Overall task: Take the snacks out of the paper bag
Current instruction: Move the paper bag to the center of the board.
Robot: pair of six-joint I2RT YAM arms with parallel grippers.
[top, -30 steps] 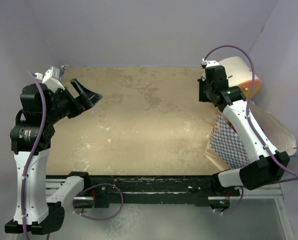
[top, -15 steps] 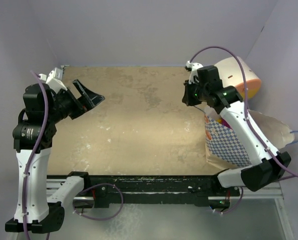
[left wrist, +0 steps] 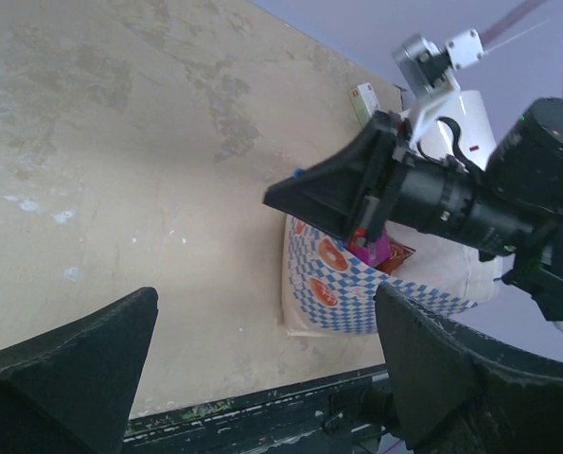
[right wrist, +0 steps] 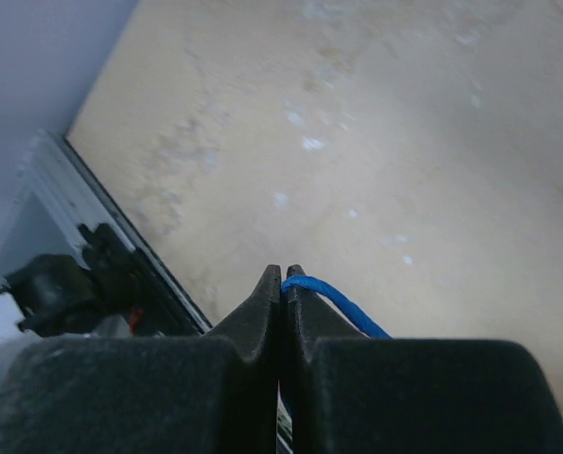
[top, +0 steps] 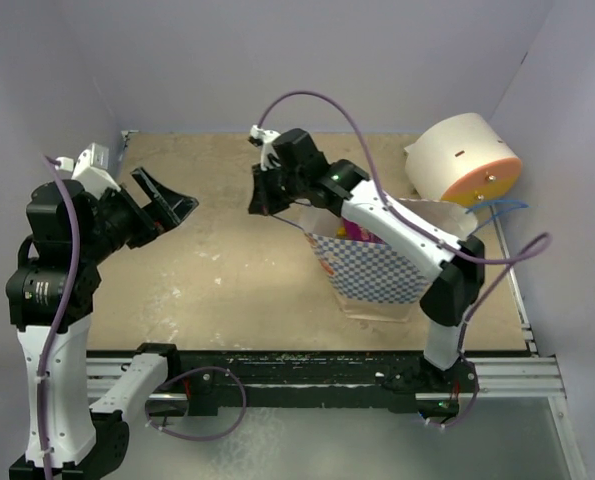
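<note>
The blue string handle is in my right gripper, whose arm is across the paper bag's opening point(top: 354, 228), so my left gripper should take over the handle point(top: 288, 221).
The paper bag point(top: 377, 272), blue-and-white checkered with orange marks, stands right of the table's middle, mouth up. Pink and red snacks point(top: 351, 230) show in its mouth. In the left wrist view the bag point(left wrist: 343, 293) and the pink packet point(left wrist: 383, 252) show too. My right gripper point(top: 261, 196) is shut on the bag's blue string handle point(right wrist: 336, 303), held up and to the left of the bag; its tips point(right wrist: 283, 274) pinch the string. My left gripper point(top: 167, 205) is open and empty at the far left, well apart from the bag.
A cream cylinder with an orange face point(top: 467, 160) lies at the back right, just behind the bag. The bag's second blue handle point(top: 499, 206) loops out to the right. A black rail point(top: 297, 365) runs along the table's near edge.
My right gripper has swung from the far right to the table's middle, pulling the bag by its handle leftward from the right edge. The left arm shifted only slightly.
</note>
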